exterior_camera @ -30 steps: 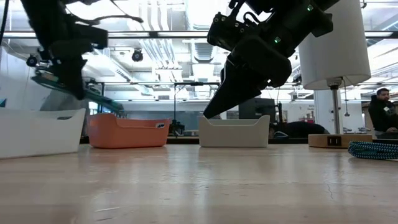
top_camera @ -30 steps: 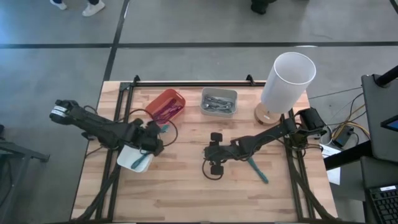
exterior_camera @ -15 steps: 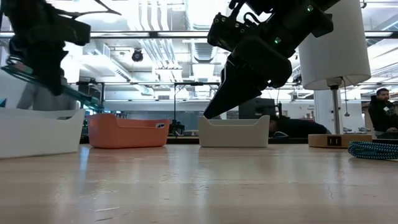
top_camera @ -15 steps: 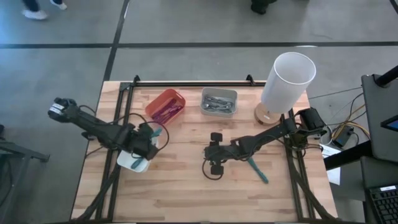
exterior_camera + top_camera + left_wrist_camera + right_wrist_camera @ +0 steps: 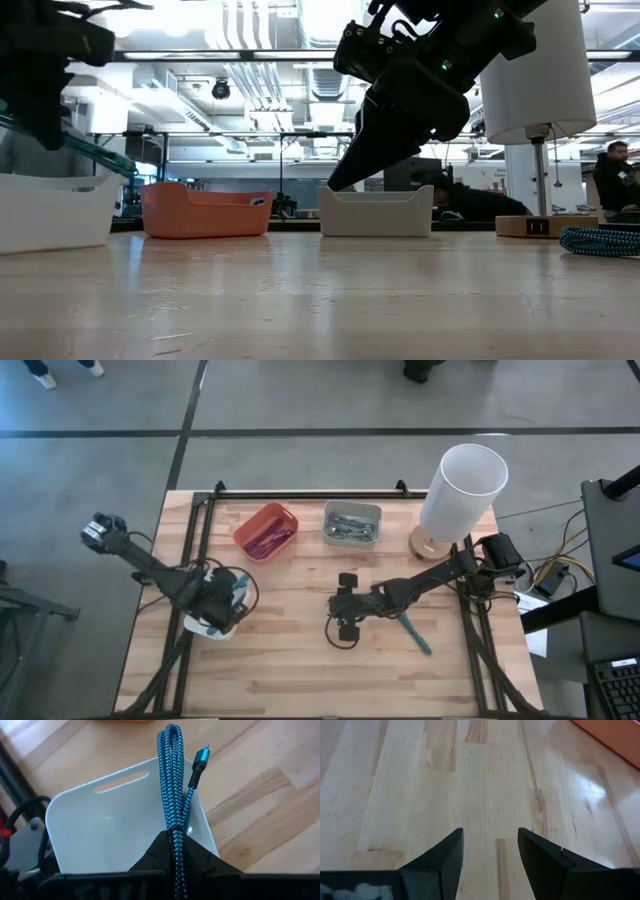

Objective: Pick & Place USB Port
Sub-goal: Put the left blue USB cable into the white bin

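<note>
I should draw my left gripper back and lower the front end of the teal USB cable (image 5: 122, 164), sticking past the white bin's rim, inside the bin (image 5: 112, 835) before opening.
A teal braided USB cable (image 5: 172, 780), folded into a bundle, is in my left gripper (image 5: 172, 837), which is shut on it above the white bin (image 5: 115, 825). Its connector end (image 5: 200, 757) sticks out over the bin's rim. In the high view the left gripper (image 5: 222, 605) hovers over the white bin (image 5: 200, 628) near the table's left side. My right gripper (image 5: 338, 606) is open above bare wood at mid-table, touching nothing. A second teal cable (image 5: 411, 631) lies on the table beside the right arm. My left gripper pinches the cable bundle (image 5: 173, 832) between its two fingers, several strands together, with the fingers lying along the strands. The cable is lifted clear and juts forward past the fingertips over the white bin; its connector end is free in the air.
An orange bin (image 5: 266, 530) and a grey bin of metal parts (image 5: 352, 523) stand near the far edge. A white-shaded lamp (image 5: 460, 490) stands at the far right corner. Bare wood lies along the near side of the table. A person (image 5: 612, 180) sits beyond the table.
My left gripper has carried the cable toward the table's left and near edges, from beside the white bin to above it, staying shut on the bundle. The right arm has kept still.
</note>
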Controlling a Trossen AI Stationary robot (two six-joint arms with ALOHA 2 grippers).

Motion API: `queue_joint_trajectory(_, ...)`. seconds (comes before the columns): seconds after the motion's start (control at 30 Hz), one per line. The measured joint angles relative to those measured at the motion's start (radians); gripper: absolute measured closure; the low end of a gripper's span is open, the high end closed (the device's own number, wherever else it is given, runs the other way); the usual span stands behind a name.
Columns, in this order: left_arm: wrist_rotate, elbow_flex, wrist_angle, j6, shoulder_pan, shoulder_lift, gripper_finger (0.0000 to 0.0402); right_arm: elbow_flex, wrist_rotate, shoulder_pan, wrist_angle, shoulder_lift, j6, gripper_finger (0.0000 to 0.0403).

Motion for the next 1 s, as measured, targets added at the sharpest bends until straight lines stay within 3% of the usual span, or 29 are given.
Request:
queue_joint_trajectory(0.17,-0.079,0.011,-0.018,-0.031,-0.049,0.001,0.0383,0.000,0.000,0.000,0.000,0.000,0.000,0.0218)
queue_joint_trajectory(0.3,-0.083,0.058,-0.058,-0.063,-0.073,0.001,0.0384,0.000,0.000,0.000,0.000,0.000,0.000,0.0220)
queue_joint_trajectory(0.5,0.049,0.095,-0.126,-0.126,-0.098,0.001,0.0384,0.000,0.000,0.000,0.001,0.000,0.000,0.0218)
queue_joint_trajectory(0.67,0.188,0.057,-0.131,-0.193,-0.109,0.006,0.0384,0.000,0.000,0.000,0.003,0.000,0.000,0.0220)
queue_joint_trajectory(1.0,0.200,-0.112,0.012,-0.258,-0.109,0.021,0.0384,0.000,0.000,0.000,0.004,0.000,0.000,0.0220)
